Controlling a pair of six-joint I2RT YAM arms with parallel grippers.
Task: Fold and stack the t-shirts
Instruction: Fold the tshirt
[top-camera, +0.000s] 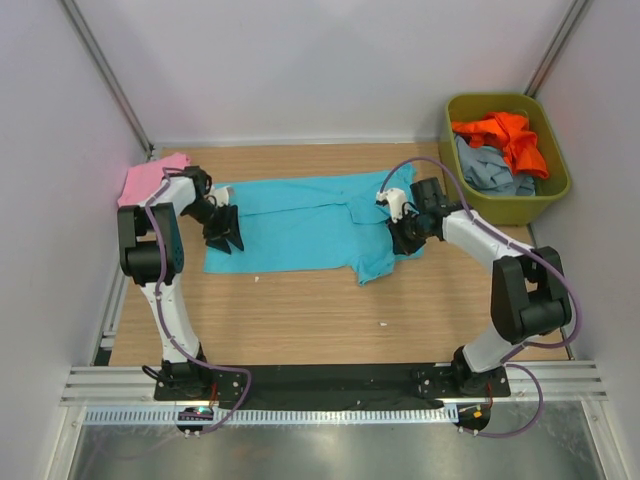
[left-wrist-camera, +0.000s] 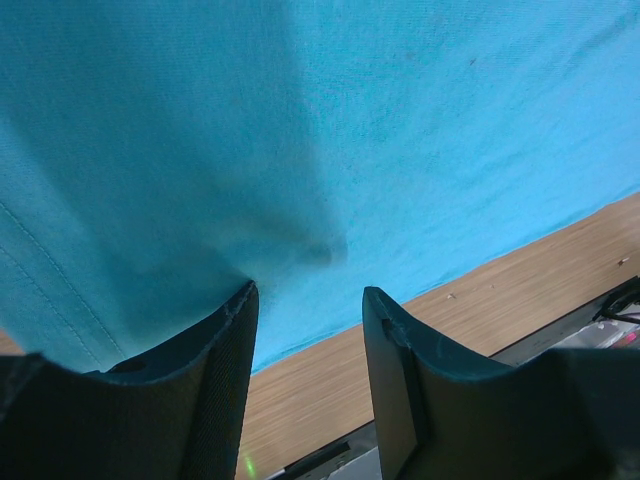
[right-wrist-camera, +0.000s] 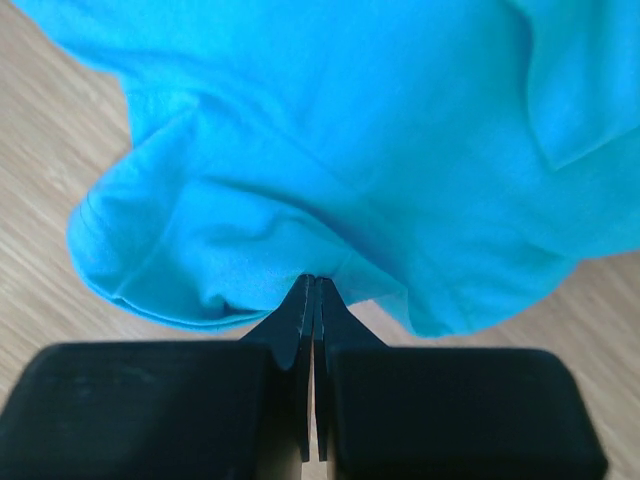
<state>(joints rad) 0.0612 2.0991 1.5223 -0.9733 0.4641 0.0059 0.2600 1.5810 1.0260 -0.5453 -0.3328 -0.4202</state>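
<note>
The turquoise t-shirt's near edge (right-wrist-camera: 345, 268) is pinched and flat cloth (top-camera: 374, 236) lies open ahead. My right gripper should go on moving inward and let go of the t-shirt's edge over that cloth.
A large turquoise t-shirt (top-camera: 300, 225) lies spread across the middle of the wooden table. My left gripper (top-camera: 224, 235) stands at its left end. In the left wrist view it (left-wrist-camera: 307, 292) is open, tips at the turquoise cloth (left-wrist-camera: 350, 120), and cloth shows between the fingers, with bare wood below it. My right gripper (top-camera: 405, 238) is at the shirt's right end. In the right wrist view it (right-wrist-camera: 315, 282) is shut, pinching a puckered fold of the turquoise cloth (right-wrist-camera: 380, 130). A pink t-shirt (top-camera: 150, 178) lies at the far left. An orange one (top-camera: 505, 138) and a grey-blue one (top-camera: 490, 172) sit in the bin.
The olive-green bin (top-camera: 495, 98) stands at the back right corner. White walls close in the table on three sides. Bare wood (top-camera: 300, 320) stretches between the shirt and the metal rail (top-camera: 330, 385) at the near edge.
</note>
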